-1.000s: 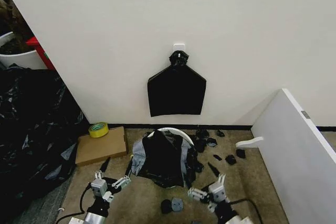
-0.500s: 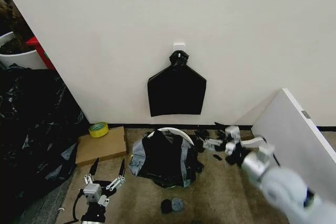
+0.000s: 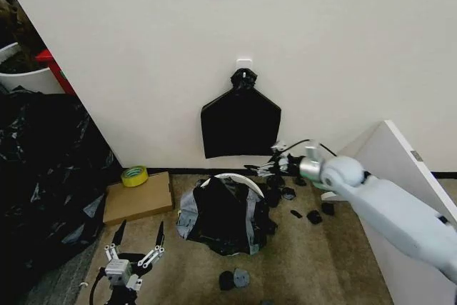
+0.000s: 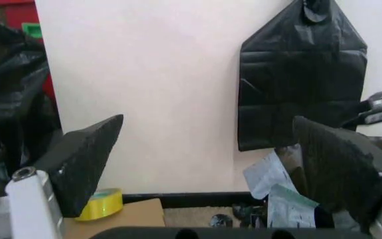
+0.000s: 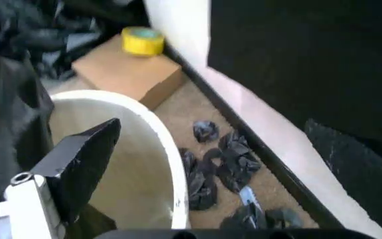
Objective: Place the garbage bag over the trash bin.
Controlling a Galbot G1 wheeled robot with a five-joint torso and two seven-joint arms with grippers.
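Observation:
The trash bin has the garbage bag [image 3: 223, 218] hanging over its front and sides [image 3: 251, 228], so I expect the bag to turn together with the bin when I pull the white rim around.
The trash bin stands on the carpet by the wall, its white rim [image 3: 235, 177] showing at the back. The garbage bag [image 3: 221, 216], black and crinkled, lies draped over the bin's front and sides. My right gripper [image 3: 268, 166] is open just past the bin's far right edge, close to the wall. In the right wrist view its fingers [image 5: 85, 159] stand apart over the bin's rim [image 5: 161, 144] and cream inside, with the garbage bag [image 5: 12, 109] at one side. My left gripper [image 3: 141, 228] is open at the front left, apart from the bin.
A flat black bundle [image 3: 240, 126] hangs from a wall hook above the bin. A cardboard box [image 3: 138, 198] with yellow tape [image 3: 133, 176] lies left of it, beside a large black plastic heap [image 3: 43, 176]. Black scraps [image 3: 300, 208] litter the floor; a white board [image 3: 400, 191] leans at right.
My right arm has swung from the near side to the bin's far side by the wall. The left gripper has drawn back and higher to the left.

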